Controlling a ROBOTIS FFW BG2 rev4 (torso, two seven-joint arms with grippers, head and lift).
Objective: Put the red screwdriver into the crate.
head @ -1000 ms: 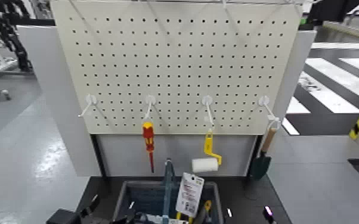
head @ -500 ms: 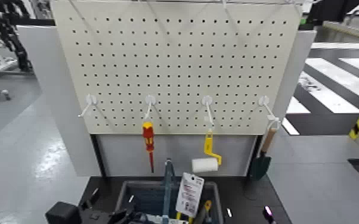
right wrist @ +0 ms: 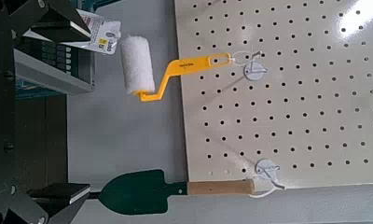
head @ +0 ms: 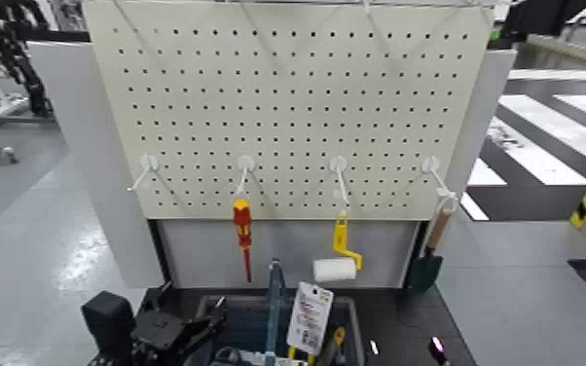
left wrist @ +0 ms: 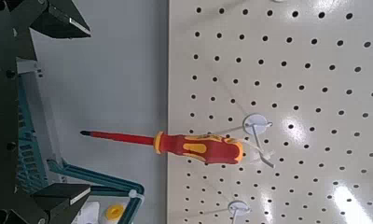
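The white loop (left wrist: 250, 147) hangs over an open-ended hook. The red screwdriver (head: 243, 226) will slide off with its loop still attached when I lift it.
The red screwdriver (head: 242, 234) hangs shaft down from the second hook of the pegboard (head: 287, 97), above the crate's left part. It also shows in the left wrist view (left wrist: 189, 146), facing the camera. The dark grey-blue crate (head: 357, 331) stands below the board, holding several tools; it also shows in the left wrist view (left wrist: 26, 131). My left gripper (head: 185, 321) is open and empty, low by the crate's left rim, below and left of the screwdriver; its jaws frame the left wrist view (left wrist: 77, 110). My right gripper (right wrist: 54, 112) is open and empty, its fingertips just showing at the head view's bottom edge, right of the crate.
A yellow-handled white paint roller (head: 336, 261) hangs on the third hook. A green trowel (head: 429, 255) hangs on the fourth; the first hook (head: 146, 170) is bare. A blue carrying handle (head: 274, 302) and a tagged package (head: 309, 316) stick up from the crate.
My left arm has risen at the lower left and its gripper has moved right, toward the crate's left rim. The screwdriver and the other hanging tools have not moved.
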